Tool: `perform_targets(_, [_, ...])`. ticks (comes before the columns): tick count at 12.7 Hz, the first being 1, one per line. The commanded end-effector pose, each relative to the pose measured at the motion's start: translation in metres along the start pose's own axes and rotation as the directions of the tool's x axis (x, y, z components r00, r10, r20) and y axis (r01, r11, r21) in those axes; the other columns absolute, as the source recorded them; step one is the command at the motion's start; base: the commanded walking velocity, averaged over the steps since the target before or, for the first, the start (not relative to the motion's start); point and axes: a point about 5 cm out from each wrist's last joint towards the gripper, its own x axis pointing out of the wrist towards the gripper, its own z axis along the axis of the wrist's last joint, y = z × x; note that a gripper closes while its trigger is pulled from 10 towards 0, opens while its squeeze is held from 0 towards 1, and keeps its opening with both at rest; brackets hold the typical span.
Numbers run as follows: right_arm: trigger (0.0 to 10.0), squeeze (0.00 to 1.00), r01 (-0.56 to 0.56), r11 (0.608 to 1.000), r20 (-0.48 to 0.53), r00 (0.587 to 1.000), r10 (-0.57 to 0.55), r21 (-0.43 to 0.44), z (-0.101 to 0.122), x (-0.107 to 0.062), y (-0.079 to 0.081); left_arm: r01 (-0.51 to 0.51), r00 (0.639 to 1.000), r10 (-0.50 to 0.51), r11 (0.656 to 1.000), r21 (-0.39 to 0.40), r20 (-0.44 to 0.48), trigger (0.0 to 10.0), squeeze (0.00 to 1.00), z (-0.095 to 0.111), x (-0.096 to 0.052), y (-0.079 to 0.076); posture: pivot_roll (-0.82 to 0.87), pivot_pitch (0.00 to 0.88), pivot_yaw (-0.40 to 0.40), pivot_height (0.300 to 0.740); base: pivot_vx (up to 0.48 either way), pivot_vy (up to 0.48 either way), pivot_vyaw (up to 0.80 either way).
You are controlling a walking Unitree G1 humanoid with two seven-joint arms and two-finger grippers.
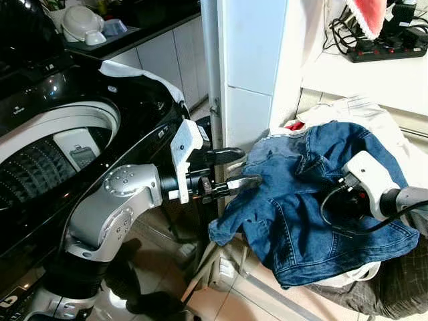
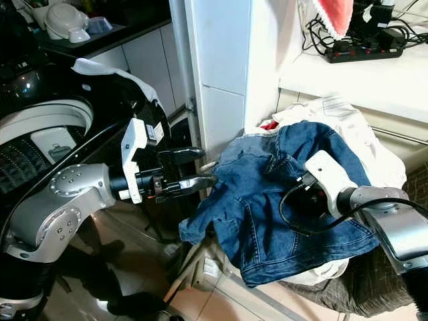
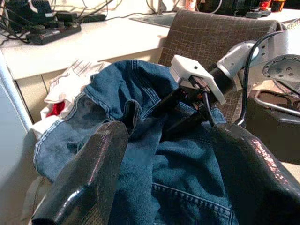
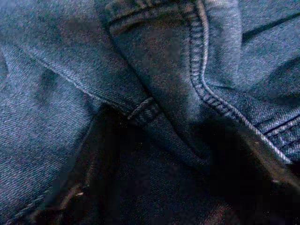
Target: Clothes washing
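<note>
A bit of red (image 1: 295,125) sticks out past the blue denim garment's edge (image 1: 304,200), so I should expect to find more of the red item hidden underneath when I lift the garment.
A blue denim garment (image 1: 294,221) lies spread on top of a laundry pile, over a white shirt (image 1: 374,114) and a red item (image 1: 294,125). My left gripper (image 1: 251,167) is open above the denim's left edge, with nothing between its fingers (image 3: 84,178). My right gripper (image 3: 161,123) is pushed into the middle of the denim, open, with a fold of cloth (image 4: 154,117) between its two fingers (image 3: 171,99). To the left stands the black top-loading washing machine (image 1: 144,93) with its drum (image 1: 40,160) uncovered.
The pile rests on a brown woven seat or basket (image 1: 401,287). A white pillar (image 1: 254,67) stands between the machine and the pile. A white cloth (image 1: 134,70) lies on the machine's back corner. A power strip (image 1: 394,43) with cables sits on the white counter (image 1: 374,80).
</note>
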Motion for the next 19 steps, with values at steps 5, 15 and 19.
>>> perform_targets(5, [0.0,0.0,-0.008,0.999,-0.002,1.0,0.008,-0.045,0.003,0.002,-0.005,0.052,0.999,-0.052,0.999,-0.005,-0.01,10.0,0.0,0.002,-0.003,-0.007,-0.04,0.0,0.104,0.74,0.0,0.0,0.0])
perform_targets(15, [0.0,0.0,-0.01,0.999,0.023,1.0,0.011,-0.046,0.005,0.002,-0.008,0.049,0.999,-0.049,0.999,-0.008,-0.023,10.0,0.0,0.001,-0.003,-0.006,-0.03,0.0,0.103,0.74,0.0,0.0,0.0])
perform_targets(19, [0.0,0.0,-0.018,0.999,0.154,0.988,0.01,0.05,0.023,-0.002,-0.011,0.0,1.0,0.0,1.0,0.006,0.015,10.0,0.0,0.007,-0.005,0.0,-0.03,0.0,0.102,0.74,0.0,0.0,0.0])
